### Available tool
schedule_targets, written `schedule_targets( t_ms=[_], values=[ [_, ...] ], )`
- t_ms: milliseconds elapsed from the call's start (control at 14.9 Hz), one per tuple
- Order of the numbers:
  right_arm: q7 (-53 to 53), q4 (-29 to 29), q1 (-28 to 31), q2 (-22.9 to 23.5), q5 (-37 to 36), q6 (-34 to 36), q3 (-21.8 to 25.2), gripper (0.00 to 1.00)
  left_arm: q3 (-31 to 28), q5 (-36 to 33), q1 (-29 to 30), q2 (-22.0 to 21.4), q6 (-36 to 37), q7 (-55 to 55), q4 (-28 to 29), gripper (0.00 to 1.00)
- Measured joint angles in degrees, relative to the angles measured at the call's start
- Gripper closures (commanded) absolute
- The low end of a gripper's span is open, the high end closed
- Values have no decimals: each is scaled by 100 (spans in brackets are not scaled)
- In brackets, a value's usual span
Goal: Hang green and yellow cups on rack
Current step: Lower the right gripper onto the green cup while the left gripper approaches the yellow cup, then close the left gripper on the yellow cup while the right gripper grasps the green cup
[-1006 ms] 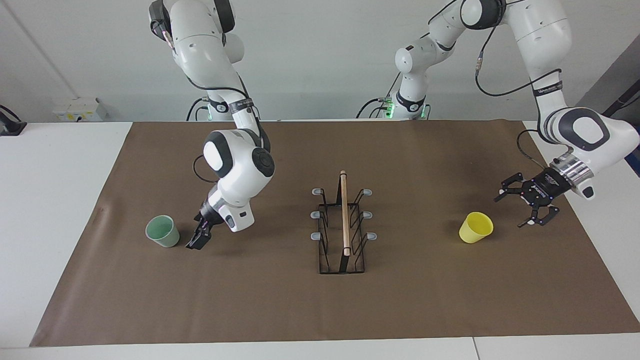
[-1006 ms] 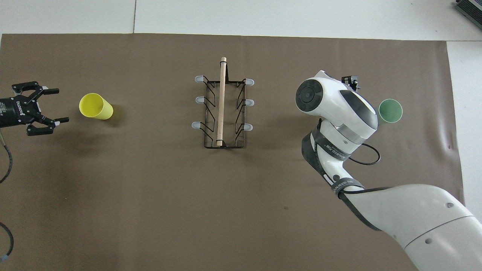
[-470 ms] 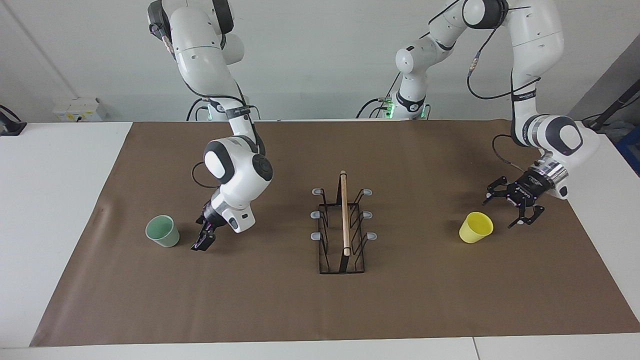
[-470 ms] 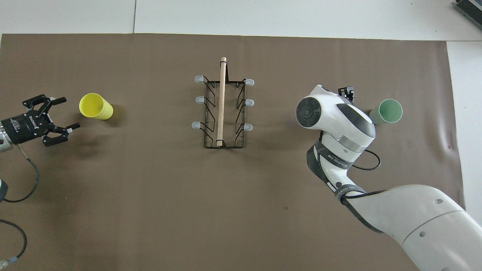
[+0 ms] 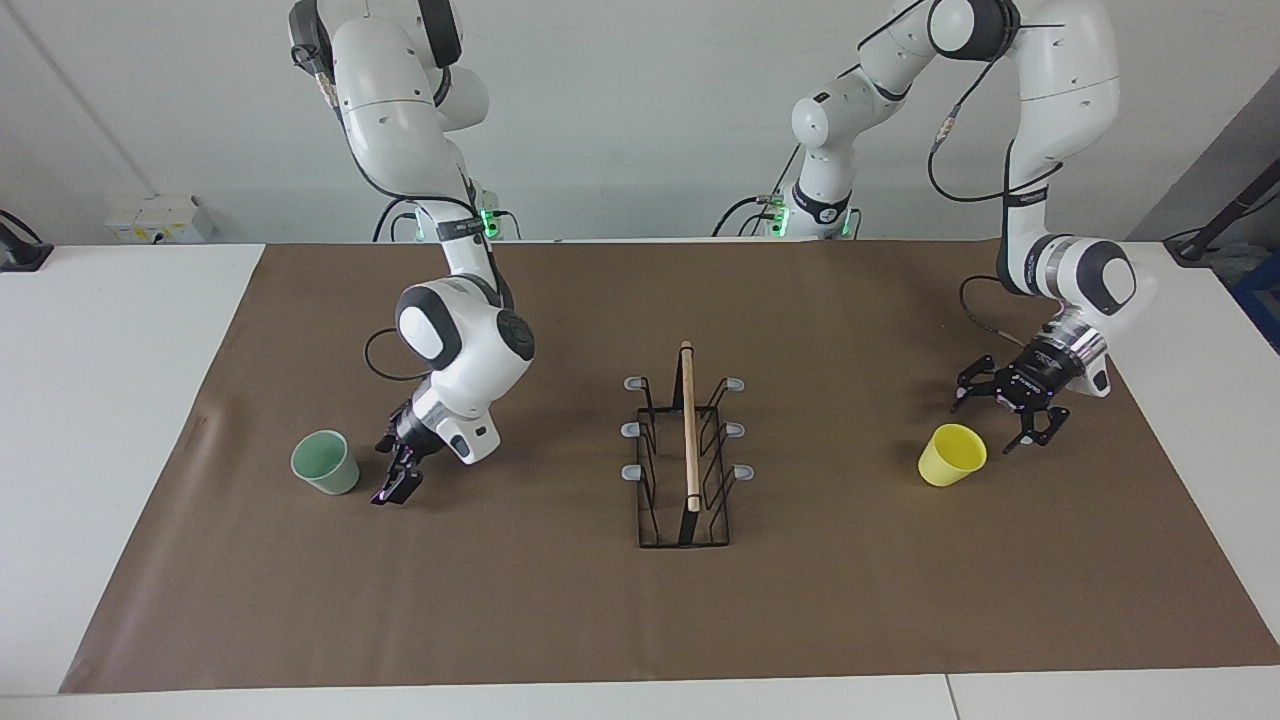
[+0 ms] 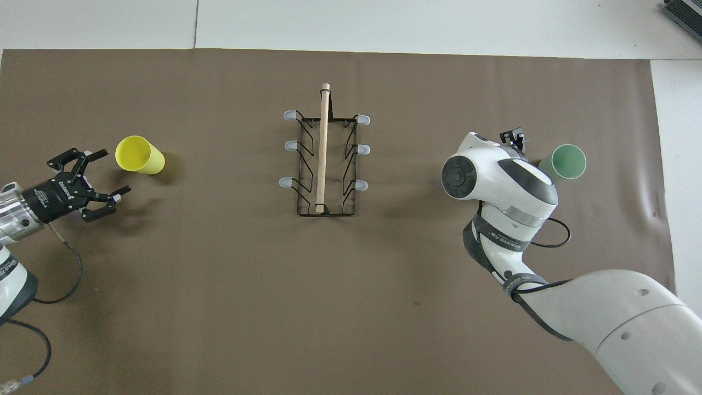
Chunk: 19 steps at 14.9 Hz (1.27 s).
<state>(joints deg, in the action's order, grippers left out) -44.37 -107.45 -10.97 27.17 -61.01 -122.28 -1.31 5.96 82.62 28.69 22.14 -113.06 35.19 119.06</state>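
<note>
The rack's grey-tipped wires (image 6: 361, 185) are sticking outward, so the pale green cup (image 6: 567, 162) will hang upside down when I put its opening over a peg.
The pale green cup (image 5: 325, 462) (image 6: 568, 162) stands upright on the brown mat toward the right arm's end. My right gripper (image 5: 392, 468) (image 6: 514, 137) hangs low beside it, open, a small gap away, mostly hidden under its own wrist in the overhead view. The yellow cup (image 5: 952, 455) (image 6: 139, 155) stands upright toward the left arm's end. My left gripper (image 5: 995, 413) (image 6: 112, 171) is open just beside it and holds nothing. The black wire rack (image 5: 686, 452) (image 6: 324, 159) with its wooden rod stands at mid-table between the cups, all its grey-tipped pegs bare.
A brown mat (image 5: 560, 620) covers most of the white table (image 5: 110, 400). A wall socket box (image 5: 158, 217) sits at the table's edge near the robots, toward the right arm's end.
My left gripper has swung in from the mat's edge toward the yellow cup and dropped lower. My right gripper has edged closer to the green cup. Both cups and the rack stay put.
</note>
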Motion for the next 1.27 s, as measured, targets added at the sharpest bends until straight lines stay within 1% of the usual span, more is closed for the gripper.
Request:
schedule_targets(
  t_ms=[335, 604, 1006, 1274],
  values=[
    [-1, -191, 18, -84, -288, -1, 5, 0, 12, 418, -31, 85, 0, -224, 159, 0],
    [-1, -295, 159, -129, -498, -1, 12, 0, 15, 726, -171, 147, -1, -287, 178, 0],
    [-1, -361, 329, -152, -657, -2, 14, 0, -1, 854, -231, 287, -6, -421, 183, 0],
    [-1, -367, 432, -166, -782, -5, 14, 0, 2, 1078, -275, 389, -6, -547, 183, 0]
  ],
)
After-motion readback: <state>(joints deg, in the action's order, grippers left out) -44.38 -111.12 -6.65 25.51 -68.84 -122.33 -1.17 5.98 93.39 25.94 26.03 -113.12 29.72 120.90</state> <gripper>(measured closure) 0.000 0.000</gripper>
